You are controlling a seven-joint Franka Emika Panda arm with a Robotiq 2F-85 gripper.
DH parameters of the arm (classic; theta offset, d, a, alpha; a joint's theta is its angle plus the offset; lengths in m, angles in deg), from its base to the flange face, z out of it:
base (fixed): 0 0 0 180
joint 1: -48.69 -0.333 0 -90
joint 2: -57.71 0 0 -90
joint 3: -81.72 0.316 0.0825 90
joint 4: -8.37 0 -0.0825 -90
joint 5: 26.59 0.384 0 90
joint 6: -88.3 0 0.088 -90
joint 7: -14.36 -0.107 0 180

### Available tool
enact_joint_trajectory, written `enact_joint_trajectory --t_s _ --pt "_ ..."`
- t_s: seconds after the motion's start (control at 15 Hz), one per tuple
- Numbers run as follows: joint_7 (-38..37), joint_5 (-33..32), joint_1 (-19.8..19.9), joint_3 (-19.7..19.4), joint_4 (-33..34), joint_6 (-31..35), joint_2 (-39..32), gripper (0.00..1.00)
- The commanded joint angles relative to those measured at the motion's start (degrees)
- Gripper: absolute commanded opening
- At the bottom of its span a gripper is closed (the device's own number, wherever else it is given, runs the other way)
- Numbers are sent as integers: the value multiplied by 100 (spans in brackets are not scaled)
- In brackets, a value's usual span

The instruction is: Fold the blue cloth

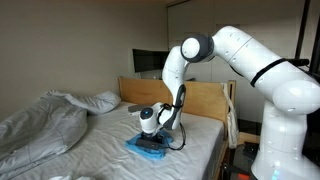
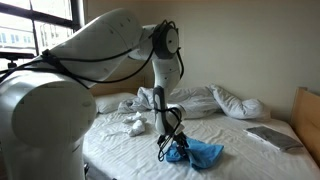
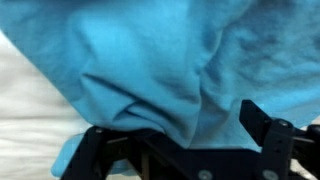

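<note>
The blue cloth is bunched up under my gripper. I should pinch the cloth's raised fold and pull it toward the duvet to spread the cloth out before folding.
The blue cloth lies bunched on the white bed sheet near the bed's edge; it also shows in an exterior view. In the wrist view it fills almost the whole frame in soft folds. My gripper points down and sits right on the cloth, at its edge in an exterior view. In the wrist view the gripper has its fingers set wide apart, with a ridge of cloth draped between them. The fingertip on the right shows clearly against the fabric.
A rumpled grey-white duvet covers the far side of the bed. A wooden headboard stands behind the arm. A flat grey item and a small white crumpled thing lie on the sheet.
</note>
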Motion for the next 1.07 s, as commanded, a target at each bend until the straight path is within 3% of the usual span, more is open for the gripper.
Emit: enact_joint_trajectory --t_s 0.0,0.2,0.27,0.4,1.0 --pt "167 89 -19 82 -185 -21 63 100" --pt "272 137 58 135 -182 51 -24 100" --pt "298 142 83 142 -174 75 -57 75" --pt "310 125 121 140 -156 119 -114 68" --pt "54 -219 -26 54 -89 106 -29 11"
